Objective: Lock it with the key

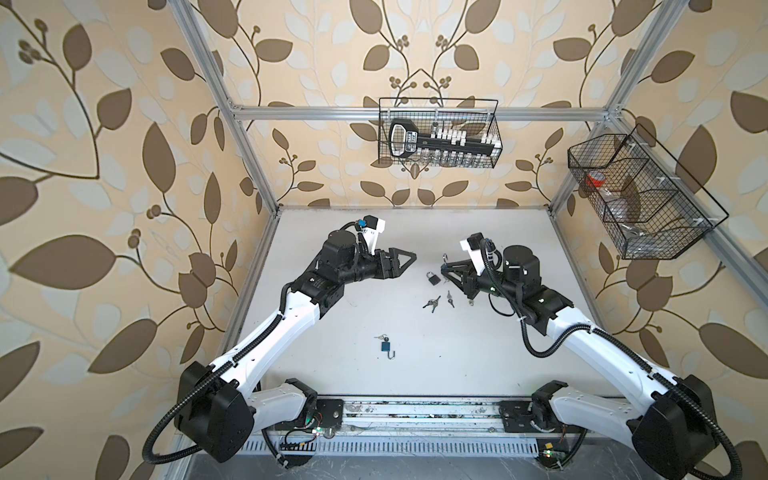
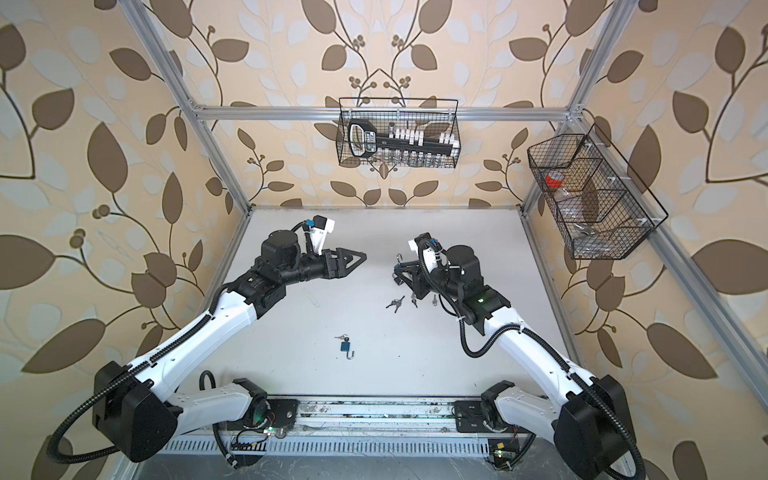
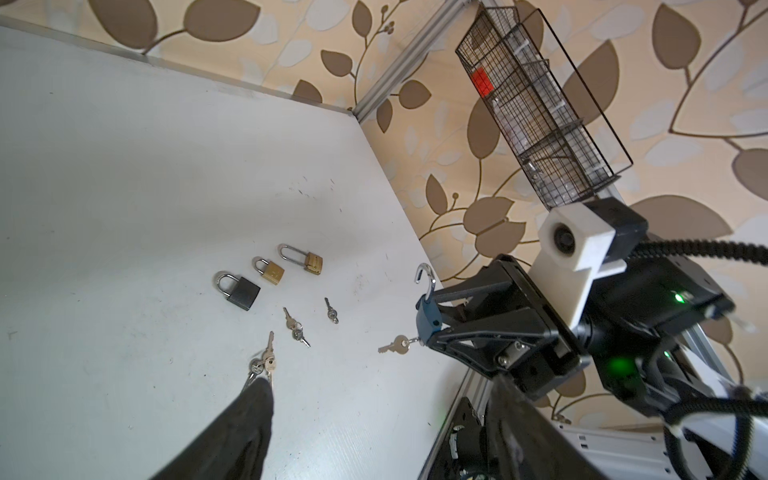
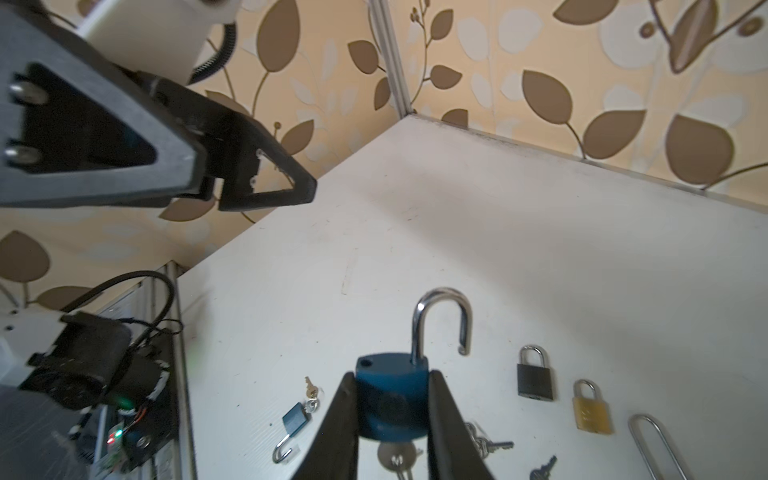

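Note:
The shackle's loose end [image 4: 464,348] stands off the blue padlock's hole, so my left gripper should take the shackle [image 4: 442,293] while my right gripper regrasps the padlock body's flat sides.
My right gripper [image 4: 392,378] is shut on the body of a blue padlock [image 4: 392,399], held in the air above the white table. Its steel shackle [image 4: 442,320] stands swung open. A silver key [image 4: 397,457] sticks out of the underside of the body; the left wrist view also shows this key [image 3: 395,345] and the blue padlock [image 3: 428,318]. In both top views my left gripper [image 1: 409,259] hovers a short way to the left of the right gripper [image 1: 446,270], pointing at it. The left gripper [image 3: 380,390] is open, with nothing between its fingers.
A second blue padlock [image 1: 385,345] lies open near the table's front with keys [image 1: 380,336] beside it. A black padlock [image 3: 239,289], two brass padlocks [image 3: 270,270] and loose key bunches [image 3: 295,328] lie below the grippers. Wire baskets [image 1: 440,133] [image 1: 640,195] hang on the back and right frame.

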`<move>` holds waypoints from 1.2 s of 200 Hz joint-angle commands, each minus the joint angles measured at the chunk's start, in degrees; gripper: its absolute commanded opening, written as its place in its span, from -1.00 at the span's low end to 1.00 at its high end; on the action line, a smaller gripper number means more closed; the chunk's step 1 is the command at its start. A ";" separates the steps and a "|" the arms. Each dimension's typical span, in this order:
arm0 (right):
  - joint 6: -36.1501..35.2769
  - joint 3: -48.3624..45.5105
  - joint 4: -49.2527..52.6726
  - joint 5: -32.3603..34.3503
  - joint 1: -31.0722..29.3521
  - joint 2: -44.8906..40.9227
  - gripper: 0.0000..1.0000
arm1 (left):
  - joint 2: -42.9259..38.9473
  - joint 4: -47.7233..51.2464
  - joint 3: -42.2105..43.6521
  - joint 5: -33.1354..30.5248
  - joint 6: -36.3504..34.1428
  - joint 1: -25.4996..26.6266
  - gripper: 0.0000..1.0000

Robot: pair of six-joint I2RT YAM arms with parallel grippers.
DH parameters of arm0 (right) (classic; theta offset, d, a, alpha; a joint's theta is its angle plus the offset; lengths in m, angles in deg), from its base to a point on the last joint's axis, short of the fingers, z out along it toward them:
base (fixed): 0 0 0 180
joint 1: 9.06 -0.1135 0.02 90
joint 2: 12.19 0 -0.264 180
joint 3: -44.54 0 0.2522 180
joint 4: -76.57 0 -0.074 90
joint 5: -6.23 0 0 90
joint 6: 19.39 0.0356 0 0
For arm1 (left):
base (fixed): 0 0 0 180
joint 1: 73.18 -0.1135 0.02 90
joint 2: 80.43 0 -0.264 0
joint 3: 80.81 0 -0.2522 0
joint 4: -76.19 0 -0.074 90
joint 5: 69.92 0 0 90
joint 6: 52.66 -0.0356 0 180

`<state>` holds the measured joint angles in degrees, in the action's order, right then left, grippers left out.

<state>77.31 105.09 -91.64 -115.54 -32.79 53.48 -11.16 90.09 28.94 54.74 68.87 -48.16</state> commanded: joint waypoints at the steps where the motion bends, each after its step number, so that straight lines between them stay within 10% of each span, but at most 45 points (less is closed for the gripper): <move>1: -3.20 4.20 -1.02 -17.37 0.40 2.24 -1.00 | 0.67 -6.50 -3.95 9.25 -1.75 -0.64 0.50; 118: -0.69 9.66 -3.37 -33.72 -2.75 7.75 -1.00 | 5.32 -15.03 -5.53 25.41 1.23 2.61 0.24; 240: 4.11 6.42 -6.59 -28.59 0.70 4.78 -1.00 | 3.35 -11.62 -5.56 23.70 -1.20 3.89 -0.30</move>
<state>80.72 112.63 -96.76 -144.88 -32.52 59.73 -5.26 78.58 25.92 78.30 69.59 -44.34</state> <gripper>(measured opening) 0.231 0.364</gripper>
